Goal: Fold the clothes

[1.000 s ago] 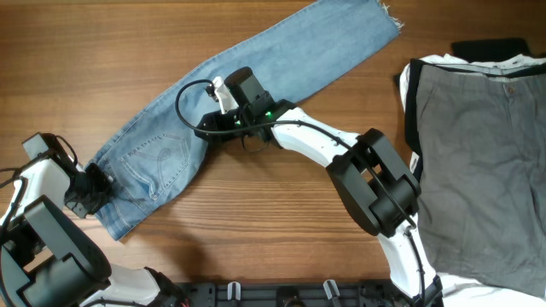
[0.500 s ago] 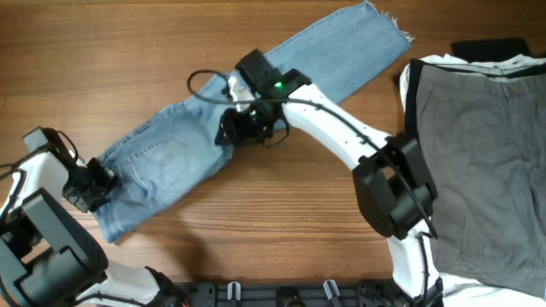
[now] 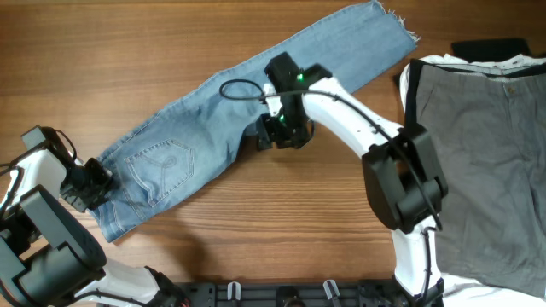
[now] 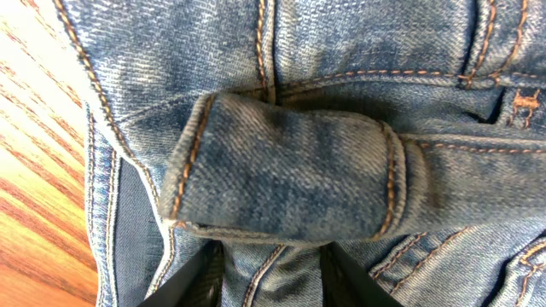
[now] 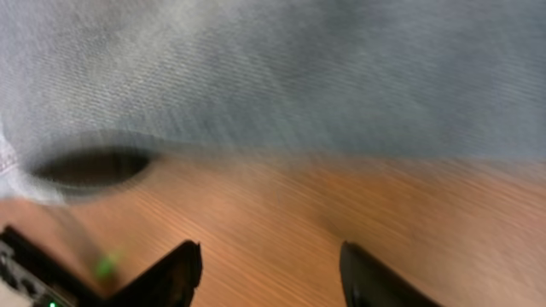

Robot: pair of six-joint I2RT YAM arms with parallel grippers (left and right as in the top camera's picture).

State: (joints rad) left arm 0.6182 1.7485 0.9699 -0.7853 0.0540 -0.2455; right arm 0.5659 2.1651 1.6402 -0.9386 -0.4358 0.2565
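The jeans lie crooked with the waistband folded over. My left gripper should grab the denim beside the back pocket and my right gripper the frayed hem to get them straight.
The light blue jeans lie stretched out in a diagonal, from the waistband at the lower left to the frayed hem at the upper right, with a stitched back pocket facing up. My left gripper is part open at the waistband end. In the left wrist view denim with a belt loop fills the frame, and fabric sits between the fingers. My right gripper is open and empty at the jeans' lower edge, mid-leg. The blurred right wrist view shows bare wood between its fingers and the jeans just beyond.
A pile of other clothes lies at the right edge of the wooden table: grey shorts on top of white and black garments. A black garment sits at the top right.
My right gripper has slid right along the jeans, from over the thigh to the lower edge of the leg. The jeans, bunched at the middle, now lie stretched out but still crooked, with the waistband folded over. The left gripper has opened partway.
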